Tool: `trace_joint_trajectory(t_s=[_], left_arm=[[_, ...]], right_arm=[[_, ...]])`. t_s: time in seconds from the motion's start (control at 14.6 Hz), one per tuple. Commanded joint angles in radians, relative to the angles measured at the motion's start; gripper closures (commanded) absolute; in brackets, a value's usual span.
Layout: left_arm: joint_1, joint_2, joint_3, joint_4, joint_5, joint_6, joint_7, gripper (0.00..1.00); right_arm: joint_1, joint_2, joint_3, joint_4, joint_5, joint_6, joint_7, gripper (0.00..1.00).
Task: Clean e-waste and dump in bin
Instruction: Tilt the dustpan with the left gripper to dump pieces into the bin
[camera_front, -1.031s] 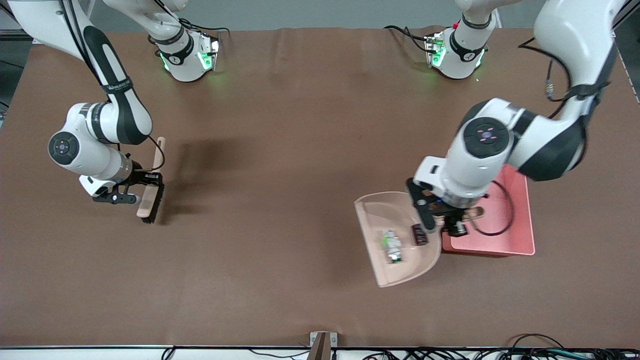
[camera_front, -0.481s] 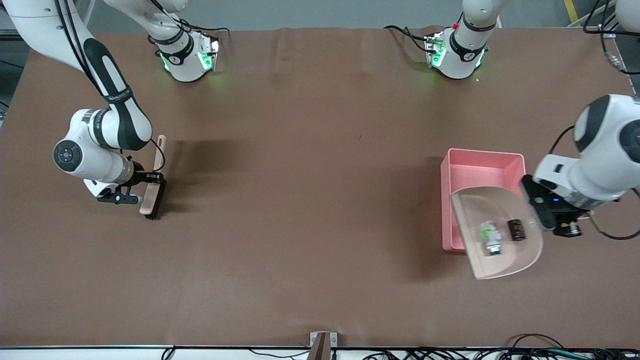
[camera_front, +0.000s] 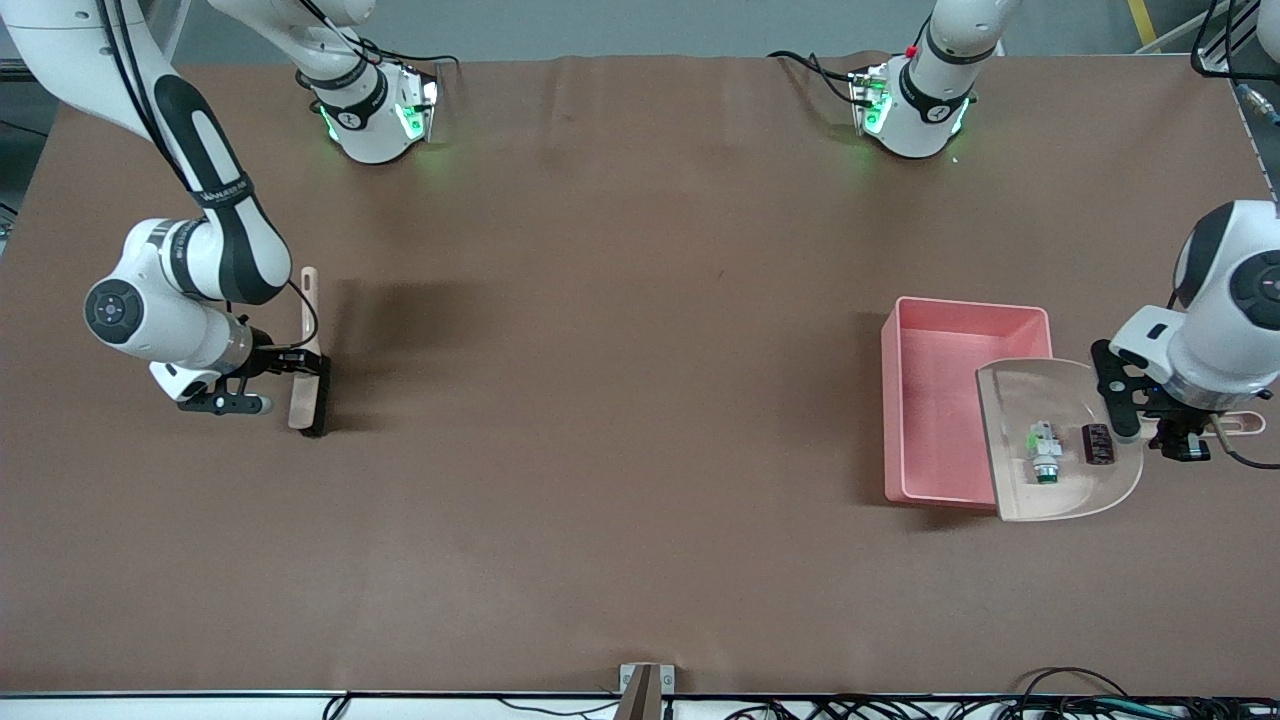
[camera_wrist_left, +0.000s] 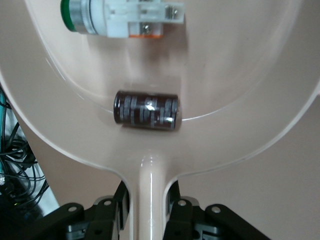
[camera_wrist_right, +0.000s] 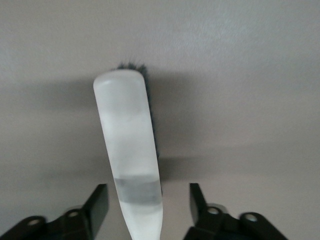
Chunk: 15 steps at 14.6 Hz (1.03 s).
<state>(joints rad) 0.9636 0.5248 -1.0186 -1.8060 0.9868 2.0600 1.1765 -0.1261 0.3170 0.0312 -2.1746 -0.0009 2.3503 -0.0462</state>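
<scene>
I should tip the dustpan's open edge down into the bin (camera_front: 936, 420) with my left gripper, because the dark stubby cylinder (camera_front: 1098, 444) is near the dustpan's handle, past the pink bin's side.
My left gripper (camera_front: 1172, 430) is shut on the handle of the beige dustpan (camera_front: 1020, 395) and holds it in the air, its open edge over the wall of the pink bin (camera_front: 935, 400) toward the left arm's end. The white block with orange marks (camera_front: 1042, 448) and the dark stubby cylinder (camera_front: 1097, 443) lie in the pan. In the left wrist view my left gripper (camera_wrist_left: 149, 194) clamps the handle, with the cylinder (camera_wrist_left: 146, 110) and white block (camera_wrist_left: 132, 17) in the dustpan (camera_wrist_left: 240, 100). My right gripper (camera_front: 288, 385) is open around the beige brush (camera_front: 305, 350); its fingers (camera_wrist_right: 102, 195) stand apart from the brush (camera_wrist_right: 125, 130).
The brush rests bristles down on the brown table (camera_front: 600, 400) near the right arm's end. The two arm bases (camera_front: 375, 110) stand along the edge farthest from the front camera. Cables run along the nearest edge.
My left arm has carried the dustpan with both parts toward the left arm's end, across the bin. The brush at my right gripper has shifted slightly and now stands more upright.
</scene>
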Motion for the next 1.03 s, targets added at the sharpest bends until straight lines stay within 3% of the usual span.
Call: trace_joint_trajectory(t_s=[0.0,0.27,0.62,0.82,0.96], left_arm=[[0.014,-0.04,-0.015,-0.047,0.093,-0.017,-0.02,1.0],[0.006,-0.038,-0.02,-0.079,0.269,-0.095,-0.125,1.0],[-0.086,-0.042,-0.023,-0.067,0.358,-0.199,-0.14,1.0],[-0.135,-0.043,-0.046,-0.053,0.423,-0.264,-0.163,1.0],[-0.154,-0.042,-0.087,-0.018,0.423,-0.274,-0.164,0.99]], right_arm=[[-0.03,-0.035,0.018,0.059,-0.011,-0.083,-0.012,0.0],[-0.04,-0.084,0.021,0.241,-0.01,-0.302,-0.015,0.0],[-0.04,-0.203,0.022,0.315,0.018,-0.42,-0.014,0.0],[-0.041,-0.208,0.019,0.481,0.018,-0.587,-0.047,0.0],[-0.058,-0.207,0.016,0.559,0.018,-0.679,0.071,0.0]])
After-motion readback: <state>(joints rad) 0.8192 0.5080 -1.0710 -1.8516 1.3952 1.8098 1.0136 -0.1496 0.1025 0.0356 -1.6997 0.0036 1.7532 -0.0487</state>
